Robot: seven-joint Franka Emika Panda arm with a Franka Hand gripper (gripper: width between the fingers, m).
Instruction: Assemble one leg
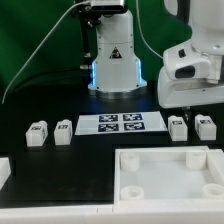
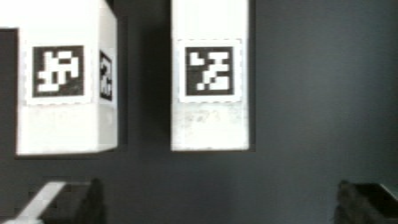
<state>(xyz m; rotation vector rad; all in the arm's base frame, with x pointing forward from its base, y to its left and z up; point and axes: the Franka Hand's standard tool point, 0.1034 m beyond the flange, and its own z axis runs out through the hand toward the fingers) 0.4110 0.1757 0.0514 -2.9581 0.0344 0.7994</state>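
Note:
My gripper will lift the leg [image 1: 205, 128], and I expect a round peg on its hidden end, since the white tray-like piece has round corner holes [image 1: 196, 160].
Four legs, small white blocks with black-and-white tags, lie on the black table. Two are at the exterior view's left [image 1: 37, 133] [image 1: 63, 131] and two at its right [image 1: 178, 127] [image 1: 205, 126]. My gripper [image 1: 184, 103] hangs just above the right pair. The wrist view shows two legs lying side by side, one [image 2: 68, 85] and the other [image 2: 210, 85], tags facing the camera. My gripper [image 2: 214, 205] is open. Its dark fingertips [image 2: 54, 200] stand wide apart with only bare table between them, short of the legs.
The marker board [image 1: 120, 123] lies between the two pairs of legs. A large white square tray-like piece [image 1: 128, 158] with corner holes fills the front right. The robot base [image 1: 112, 65] stands behind, before a green curtain.

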